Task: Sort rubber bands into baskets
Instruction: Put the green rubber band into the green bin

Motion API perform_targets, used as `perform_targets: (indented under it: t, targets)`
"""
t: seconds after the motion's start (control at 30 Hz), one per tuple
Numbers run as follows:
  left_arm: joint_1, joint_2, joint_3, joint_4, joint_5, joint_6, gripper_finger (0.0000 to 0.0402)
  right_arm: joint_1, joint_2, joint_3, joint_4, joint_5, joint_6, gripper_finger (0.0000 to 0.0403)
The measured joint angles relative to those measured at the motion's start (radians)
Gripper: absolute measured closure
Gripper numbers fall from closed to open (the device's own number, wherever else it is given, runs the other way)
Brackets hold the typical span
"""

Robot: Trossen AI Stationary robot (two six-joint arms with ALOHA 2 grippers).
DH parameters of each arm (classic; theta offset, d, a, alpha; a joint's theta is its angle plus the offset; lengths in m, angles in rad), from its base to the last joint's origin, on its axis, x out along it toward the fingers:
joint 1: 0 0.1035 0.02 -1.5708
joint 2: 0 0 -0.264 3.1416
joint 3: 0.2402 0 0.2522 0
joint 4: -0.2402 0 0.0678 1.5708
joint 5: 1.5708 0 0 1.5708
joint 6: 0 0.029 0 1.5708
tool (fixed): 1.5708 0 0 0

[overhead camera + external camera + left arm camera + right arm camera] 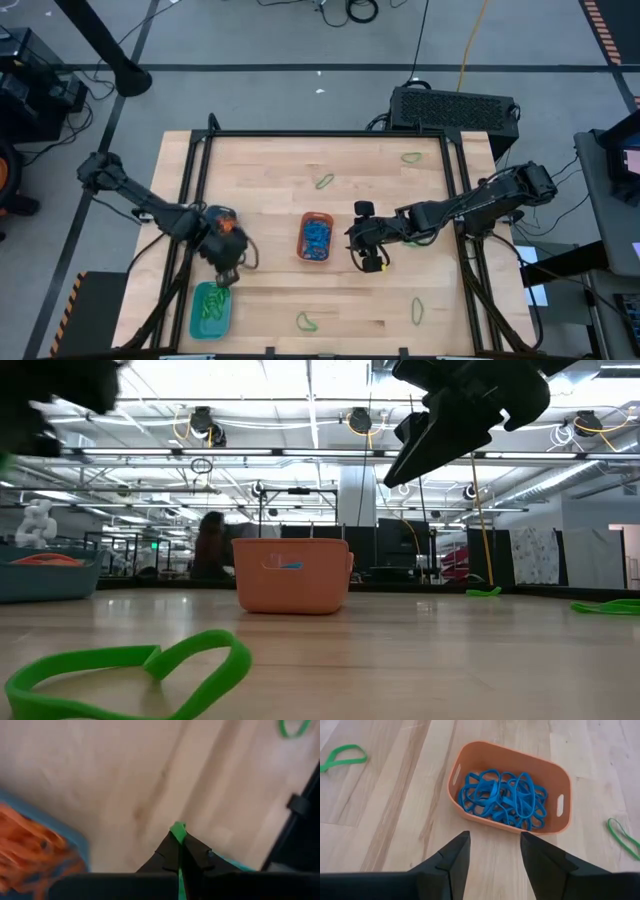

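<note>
The green rubber band [178, 831] matches the green bands in the teal rectangular basket [210, 314]. My left gripper should keep moving it to the basket until it hangs above those bands.
My left gripper [226, 274] is shut on a green rubber band [178, 830]. It stands between the rectangular blue-teal basket [222, 222], full of orange bands [30, 847], and the teal rectangular basket [210, 312], which holds green bands. My right gripper [494, 842] stands open just right of the orange basket [510, 790], which holds blue bands [502, 800]. Nothing lies between its fingers. Loose green bands lie flat on the table [324, 181] [411, 157] [307, 322] [418, 310]. My left gripper pinches the green rubber band between its two fingers; a short bit of the band [178, 828] sticks out past the fingertips, and a strip runs back between them. The fingers point steeply down. The band is clear of the table; the fingers hide the rest of it.
A black rail frame [330, 134] borders the wooden table on the far, left and right sides. One green band [130, 670] lies close to the near edge, and others lie near my right gripper [342, 756] [625, 837]. A person [210, 545] shows in the room beyond.
</note>
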State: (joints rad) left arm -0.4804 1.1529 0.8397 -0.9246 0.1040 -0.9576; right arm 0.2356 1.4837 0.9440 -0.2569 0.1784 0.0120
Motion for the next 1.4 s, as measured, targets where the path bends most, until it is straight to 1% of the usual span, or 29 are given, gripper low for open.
perform_targets:
  t: [0.13,0.23,0.33,0.47,0.57,0.67,0.87,1.03,1.13,1.4]
  targets:
    - [-0.133,0.016,0.000,0.015,-0.006,-0.168,0.0400,-0.004,0.000,0.000,0.006,0.000,-0.018,0.0236]
    - [-0.211,0.031,0.001,0.042,-0.012,-0.268,0.0400,-0.013,0.000,0.000,0.007,-0.001,-0.024,0.0236]
    - [-0.276,0.055,0.001,0.062,-0.013,-0.367,0.0400,-0.024,0.000,0.000,0.009,-0.001,-0.024,0.0236]
    - [-0.344,0.108,0.001,0.087,-0.014,-0.462,0.0400,-0.029,0.000,0.000,0.016,0.000,-0.020,0.0236]
    - [-0.385,0.157,0.001,0.112,0.018,-0.523,0.0400,-0.029,0.000,0.000,0.016,-0.001,-0.017,0.0236]
    - [-0.414,0.200,0.001,0.158,0.051,-0.540,0.0398,-0.029,0.000,0.000,0.019,-0.001,-0.005,0.0236]
    - [-0.438,0.257,0.001,0.219,0.073,-0.556,0.0371,-0.029,0.000,0.000,0.020,-0.001,0.035,0.0236]
    - [-0.438,0.267,0.001,0.219,0.093,-0.556,0.0357,-0.026,0.000,0.000,0.020,-0.001,0.072,0.0236]
    - [-0.438,0.267,0.001,0.216,0.125,-0.557,0.0352,-0.022,0.000,0.000,0.019,-0.001,0.081,0.0236]
    - [-0.438,0.267,0.001,0.176,0.158,-0.576,0.0349,-0.010,0.000,0.000,0.019,-0.002,0.081,0.0236]
